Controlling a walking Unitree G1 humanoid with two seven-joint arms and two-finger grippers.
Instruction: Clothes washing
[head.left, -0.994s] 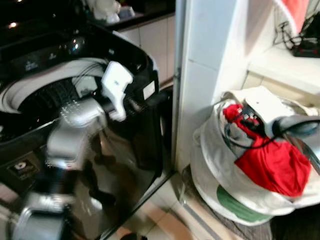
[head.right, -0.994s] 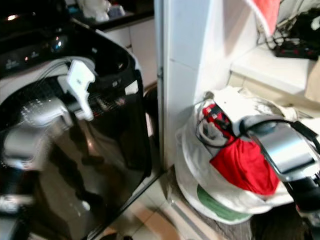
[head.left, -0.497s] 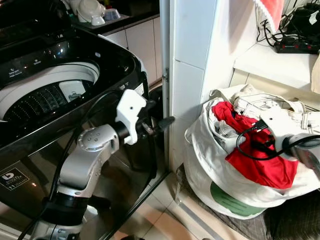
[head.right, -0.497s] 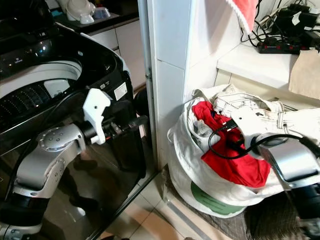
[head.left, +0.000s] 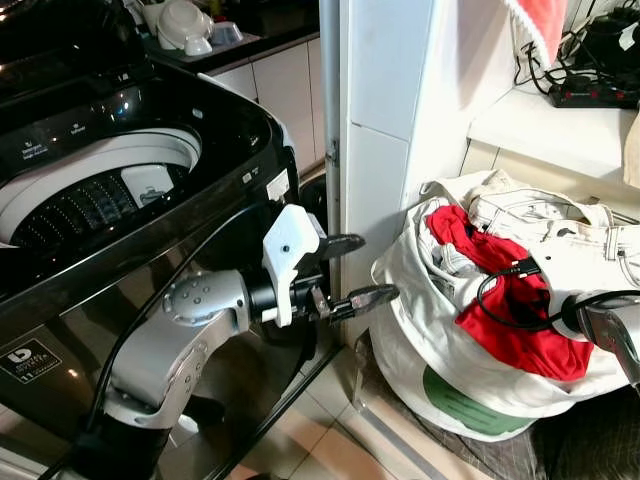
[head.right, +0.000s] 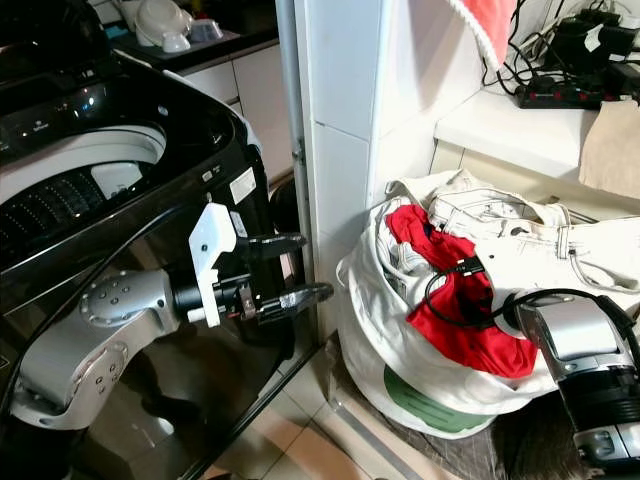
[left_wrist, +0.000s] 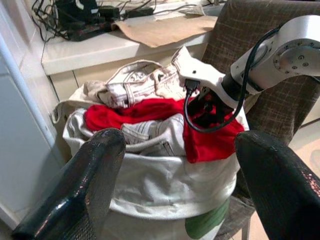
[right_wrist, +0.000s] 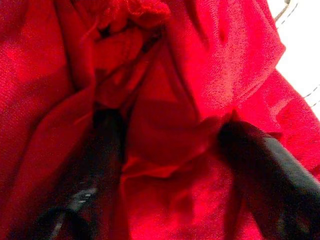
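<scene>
The red garment (head.left: 520, 310) sags in loose folds at the bag's rim (head.left: 560, 362), so it will hang loosely over the washer's edge when I carry it across.
A white laundry bag (head.left: 420, 330) stands right of the black top-loading washer (head.left: 230, 130), whose drum (head.left: 90, 195) lies uncovered. In the bag lie a red garment (head.left: 520, 335) and a pale denim piece (head.left: 545, 215). My left gripper (head.left: 358, 268) hangs open and empty in the gap between washer and bag, pointing at the bag (left_wrist: 165, 185). My right gripper (right_wrist: 167, 135) is pushed down into the red garment (right_wrist: 165, 65), fingers (right_wrist: 250, 155) spread with red cloth bunched between them. From the head, its white wrist (head.left: 565, 265) sits on the red cloth and the fingers are buried.
A white tiled pillar (head.left: 385, 120) rises between washer and bag. Behind the bag, a shelf (head.left: 560, 125) carries a power strip and cables (head.left: 590, 90). A brown checked chair (left_wrist: 265, 35) stands under the bag. Dishes (head.left: 185, 20) sit on the back counter.
My left gripper has swung out from the washer toward the bag and opened its fingers. The right wrist has sunk a little lower into the red garment. The camera steadied.
</scene>
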